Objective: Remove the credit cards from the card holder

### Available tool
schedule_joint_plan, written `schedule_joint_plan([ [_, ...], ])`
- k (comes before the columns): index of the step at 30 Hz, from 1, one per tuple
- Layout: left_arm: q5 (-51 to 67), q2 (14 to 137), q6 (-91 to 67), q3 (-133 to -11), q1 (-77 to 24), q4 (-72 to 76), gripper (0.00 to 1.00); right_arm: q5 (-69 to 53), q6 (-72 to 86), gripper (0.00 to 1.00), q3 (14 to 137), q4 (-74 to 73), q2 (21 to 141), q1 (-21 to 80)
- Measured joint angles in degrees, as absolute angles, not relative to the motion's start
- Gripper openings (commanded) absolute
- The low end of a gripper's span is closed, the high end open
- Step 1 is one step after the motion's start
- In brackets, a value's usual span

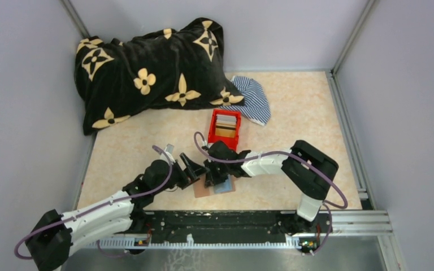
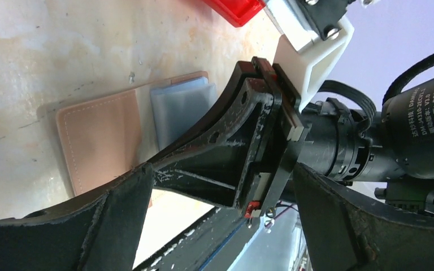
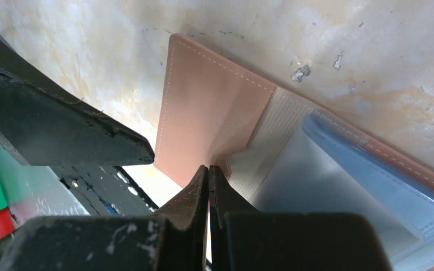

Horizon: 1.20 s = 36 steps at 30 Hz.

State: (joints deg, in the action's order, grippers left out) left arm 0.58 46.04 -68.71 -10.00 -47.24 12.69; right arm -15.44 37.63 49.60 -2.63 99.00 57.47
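Observation:
The fingers of my right gripper are at the card holder's fold [image 3: 257, 145], beyond the closed clear pockets. Next, I move back and turn the pockets [image 1: 224, 186] over toward my left gripper.
The card holder [image 1: 206, 190] lies open and flat on the table near the front edge, its tan inside up; it also shows in the left wrist view [image 2: 99, 141] and the right wrist view [image 3: 203, 113]. Light blue, clear plastic card [image 1: 224, 186] sleeves sit in its right half. My right gripper [image 1: 210, 179] [image 3: 209, 169] is shut, its tips down on the holder at the fold, beside the blue plastic sleeves. My left gripper [image 1: 189, 168] [image 2: 220, 169] is wide open and empty, just left of the right gripper, above the holder's left half.
A red open-top box [image 1: 225, 129] with cards stands behind the holder; its corner shows in the left wrist view [image 2: 234, 8]. A black flowered pillow [image 1: 147, 70] and a striped cloth [image 1: 254, 99] lie at the back. The two grippers are close together.

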Motion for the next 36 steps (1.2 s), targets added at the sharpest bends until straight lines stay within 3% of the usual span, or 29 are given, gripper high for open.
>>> schedule_joint_plan([
  [12,5.1,45.63,-72.93,-1.52,-44.27,17.41,0.99,-14.37,39.55,0.0,46.76,0.67,92.49,54.08],
  [21,6.7,50.85,-73.54,-1.52,-43.99,23.38,0.99,-11.77,39.66,0.0,45.19,-0.95,86.37,52.45],
  [28,7.01,51.51,-73.1,-2.31,-43.97,22.85,0.99,-10.31,38.98,0.0,41.12,-2.96,79.57,44.64],
  [36,7.31,52.07,-72.31,-3.2,-43.97,21.78,0.99,-9.98,36.07,0.0,36.88,-6.39,78.89,43.7],
])
